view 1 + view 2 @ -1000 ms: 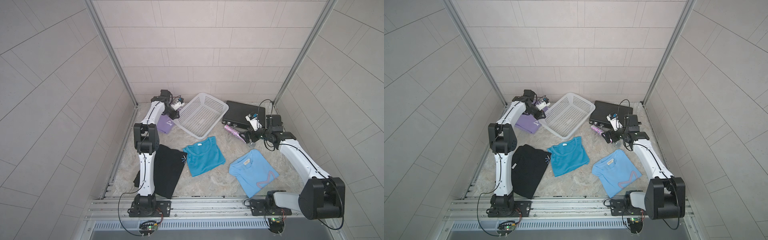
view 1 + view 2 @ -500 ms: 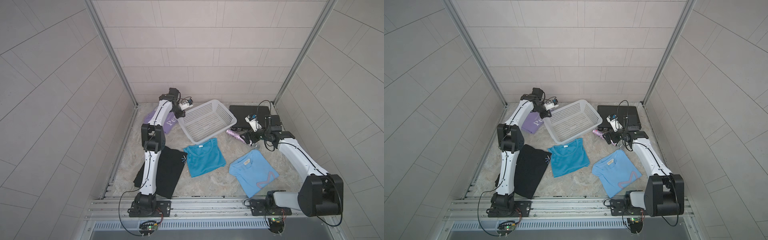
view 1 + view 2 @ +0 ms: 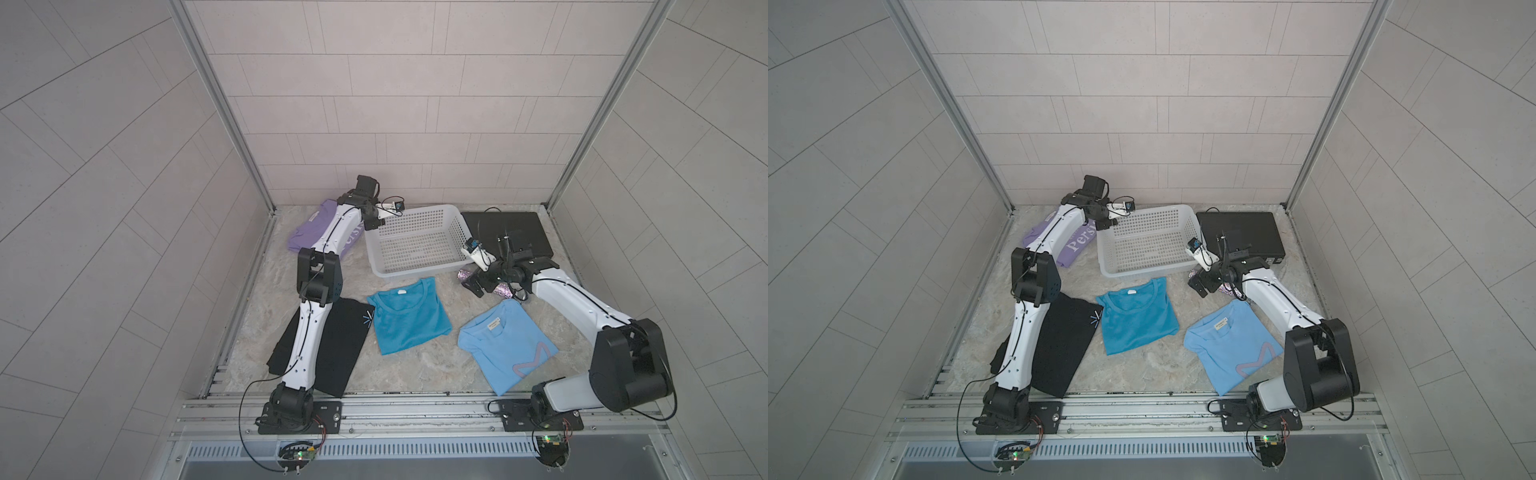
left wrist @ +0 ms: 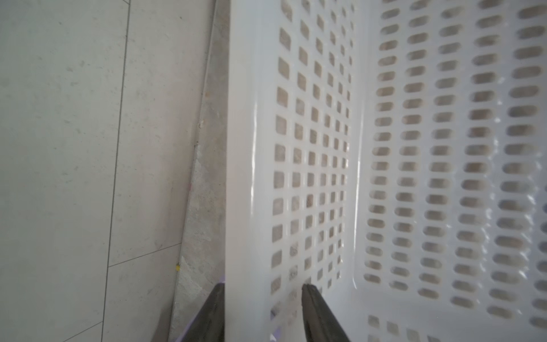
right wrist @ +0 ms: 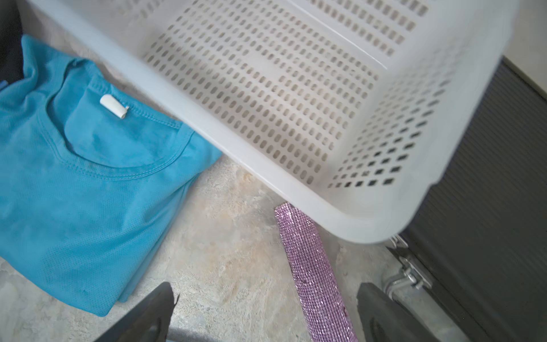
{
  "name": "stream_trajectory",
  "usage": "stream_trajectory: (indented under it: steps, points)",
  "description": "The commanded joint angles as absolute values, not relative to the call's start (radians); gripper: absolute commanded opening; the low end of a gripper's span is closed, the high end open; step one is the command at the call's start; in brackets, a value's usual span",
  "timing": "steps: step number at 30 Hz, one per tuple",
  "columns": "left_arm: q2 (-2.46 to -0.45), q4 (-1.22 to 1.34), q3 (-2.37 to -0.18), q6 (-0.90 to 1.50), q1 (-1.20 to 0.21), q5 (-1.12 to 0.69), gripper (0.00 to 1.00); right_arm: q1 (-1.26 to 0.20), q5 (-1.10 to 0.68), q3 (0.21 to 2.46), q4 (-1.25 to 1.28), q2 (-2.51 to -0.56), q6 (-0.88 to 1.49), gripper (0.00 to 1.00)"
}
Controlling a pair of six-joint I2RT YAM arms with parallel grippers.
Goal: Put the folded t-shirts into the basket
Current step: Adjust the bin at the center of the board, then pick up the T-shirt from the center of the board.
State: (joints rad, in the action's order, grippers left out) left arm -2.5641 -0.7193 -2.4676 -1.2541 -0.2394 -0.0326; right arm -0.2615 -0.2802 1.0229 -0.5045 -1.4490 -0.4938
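My right gripper is to straighten the teal shirt [image 3: 409,316], which lies slanted to the basket, by a pull on its edge [image 3: 444,312] facing the light blue shirt before lifting it.
The white basket [image 3: 415,274] [image 3: 1142,272] stands empty at the back centre. My left gripper [image 3: 371,226] [image 3: 1104,224] [image 4: 262,288] is at its far left corner, jaws open astride the rim [image 4: 239,148]. The lilac shirt [image 3: 309,230] [image 3: 1075,245] lies left of the basket, partly under that arm. On the floor in front lie the black shirt [image 3: 340,345] [image 3: 1063,345], the teal shirt [image 3: 409,320] [image 3: 1138,318] [image 5: 74,177] and the light blue shirt [image 3: 505,345] [image 3: 1231,345]. My right gripper [image 3: 473,286] [image 3: 1198,286] [image 5: 265,286] hangs open and empty off the basket's near right corner [image 5: 370,228].
A flat black case [image 3: 528,232] [image 3: 1246,232] [image 5: 488,192] with metal latches sits right of the basket. A pink glittery roll [image 3: 503,289] [image 5: 307,266] lies on the floor under my right gripper. Tiled walls close in the back and both sides.
The basket has slid right and turned square to the front, with my left gripper at its corner. The left jaws have widened. My right gripper has drawn back slightly toward the front.
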Motion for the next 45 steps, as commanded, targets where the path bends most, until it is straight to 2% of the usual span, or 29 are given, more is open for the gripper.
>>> stream_trajectory:
  steps: [1,6,13,19,21,23,26,31,35,38,41,45]
  points:
    - [-2.563,-0.637,-2.490,-1.272,-0.235,0.002,0.57,-0.302,-0.245,1.081,-0.481,-1.484,-0.649,1.00]
    - [-2.483,-0.633,-2.466,-1.161,-0.233,0.003,0.68,-0.330,-0.269,1.178,-0.485,-1.578,-0.667,1.00]
    - [-2.282,-0.651,-2.314,-0.946,-0.223,0.019,0.72,-0.360,-0.287,1.211,-0.556,-1.559,-0.627,0.98]
    - [-2.022,-0.695,-2.002,-0.719,-0.212,0.048,0.72,-0.355,-0.334,1.150,-0.692,-1.398,-0.481,0.98]
    - [-1.938,-0.757,-1.901,-0.641,-0.210,0.020,0.72,-0.352,-0.414,1.086,-0.696,-1.357,-0.411,0.98]
    - [-1.846,-0.819,-1.778,-0.581,-0.205,-0.040,0.71,-0.356,-0.480,1.036,-0.656,-1.344,-0.345,0.97]
    - [-1.682,-0.829,-1.538,-0.539,-0.196,-0.140,0.71,-0.356,-0.538,0.941,-0.493,-1.363,-0.114,0.95]
    - [-1.471,-0.819,-1.263,-0.491,-0.196,-0.224,0.79,-0.363,-0.596,0.874,-0.302,-1.469,0.128,0.87]
    - [-1.379,-0.749,-1.090,-0.458,-0.197,-0.285,0.80,-0.386,-0.555,0.783,-0.051,-1.520,0.316,0.81]
    - [-1.375,-0.705,-1.025,-0.451,-0.195,-0.303,0.79,-0.442,-0.451,0.778,0.006,-1.561,0.376,0.76]
    - [-1.393,-0.697,-1.013,-0.460,-0.195,-0.300,0.76,-0.506,-0.346,0.806,-0.024,-1.616,0.407,0.72]
    - [-1.403,-0.713,-1.035,-0.469,-0.196,-0.286,0.76,-0.552,-0.252,0.889,-0.191,-1.642,0.336,0.67]
